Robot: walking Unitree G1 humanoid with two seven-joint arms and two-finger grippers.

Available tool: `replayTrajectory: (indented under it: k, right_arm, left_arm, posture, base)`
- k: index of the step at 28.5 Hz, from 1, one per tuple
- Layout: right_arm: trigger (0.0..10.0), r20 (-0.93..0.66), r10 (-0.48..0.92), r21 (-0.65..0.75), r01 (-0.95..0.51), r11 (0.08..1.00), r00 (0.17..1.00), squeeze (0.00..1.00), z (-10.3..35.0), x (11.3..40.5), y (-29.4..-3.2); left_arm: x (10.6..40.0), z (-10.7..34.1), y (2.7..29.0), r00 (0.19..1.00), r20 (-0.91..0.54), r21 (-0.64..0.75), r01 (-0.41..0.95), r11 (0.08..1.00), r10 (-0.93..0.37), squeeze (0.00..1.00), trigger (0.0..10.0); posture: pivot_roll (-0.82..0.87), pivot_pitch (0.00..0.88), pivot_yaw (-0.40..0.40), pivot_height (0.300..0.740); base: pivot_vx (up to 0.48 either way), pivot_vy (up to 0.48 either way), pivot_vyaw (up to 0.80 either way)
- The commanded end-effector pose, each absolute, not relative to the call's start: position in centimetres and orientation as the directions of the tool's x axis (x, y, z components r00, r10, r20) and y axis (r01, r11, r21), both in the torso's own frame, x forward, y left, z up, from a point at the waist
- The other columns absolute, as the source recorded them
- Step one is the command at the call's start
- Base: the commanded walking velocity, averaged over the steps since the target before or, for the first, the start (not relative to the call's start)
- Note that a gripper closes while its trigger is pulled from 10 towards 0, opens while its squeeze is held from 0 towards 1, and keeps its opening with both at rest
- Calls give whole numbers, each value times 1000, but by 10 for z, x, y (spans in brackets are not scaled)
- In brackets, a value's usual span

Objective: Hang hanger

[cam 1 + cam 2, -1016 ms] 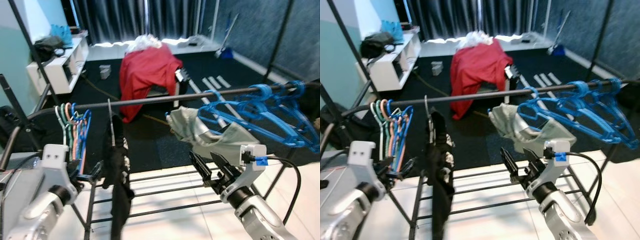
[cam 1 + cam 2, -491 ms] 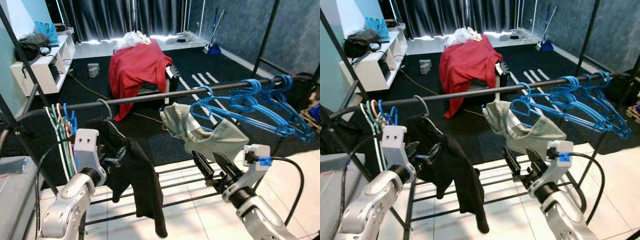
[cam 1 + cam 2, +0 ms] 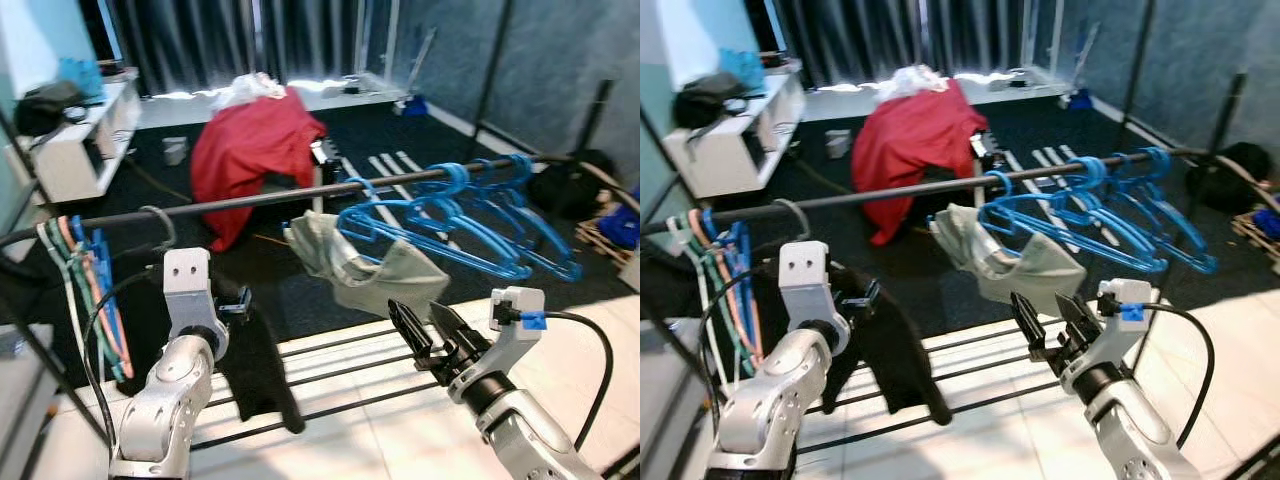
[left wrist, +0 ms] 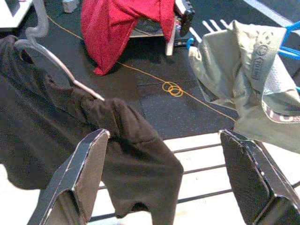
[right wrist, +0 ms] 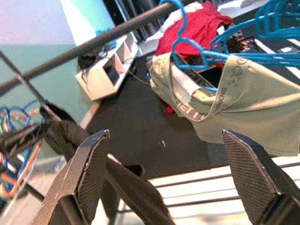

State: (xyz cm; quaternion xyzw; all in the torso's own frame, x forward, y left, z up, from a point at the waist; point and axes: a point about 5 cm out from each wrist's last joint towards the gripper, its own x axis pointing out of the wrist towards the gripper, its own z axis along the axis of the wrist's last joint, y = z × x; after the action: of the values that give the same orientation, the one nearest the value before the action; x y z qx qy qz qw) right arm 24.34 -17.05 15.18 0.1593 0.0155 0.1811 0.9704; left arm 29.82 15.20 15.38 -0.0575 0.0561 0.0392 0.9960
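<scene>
I expect the grey hanger [image 3: 163, 228] to come off the bar with the black garment when I lift it, since the hanger's arm runs inside the garment's shoulder [image 4: 99, 97].
A grey hanger [image 3: 155, 215] carrying a black garment [image 3: 255, 375] hooks over the dark rail [image 3: 260, 200] toward its left end. My left gripper [image 3: 232, 300] hovers just beside the garment's shoulder, open, with nothing between its fingers. In the left wrist view the hanger [image 4: 56, 70] and garment [image 4: 131, 140] lie ahead of the wide-apart fingers [image 4: 84, 173]. My right gripper [image 3: 412, 308] is open and empty, below a grey-green shirt [image 3: 375, 270] that hangs on a blue hanger.
Several blue hangers [image 3: 470, 205] crowd the rail's right half. Coloured hangers [image 3: 90, 290] bunch at its far left. The rack's low bars [image 3: 340, 370] cross in front of me. Behind stand a red cloth over a chair [image 3: 250, 150] and a white shelf [image 3: 70, 150].
The camera has swung, shifting the whole scene. My left arm moved across from the left to beside the black garment, which swung out and now hangs turned broadside, slanting. The right gripper stays open.
</scene>
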Motion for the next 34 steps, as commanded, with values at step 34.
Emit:
replayTrajectory:
  k: [34]
  right_arm:
    - [10000,-108,461,172,-440,881,881,0,133,238,-192]
  left_arm:
    - [339,139,140,974,-73,-104,-222,970,215,0,10000]
  posture:
    - [-157,0,14,740]
  base:
    - [0,0,0]
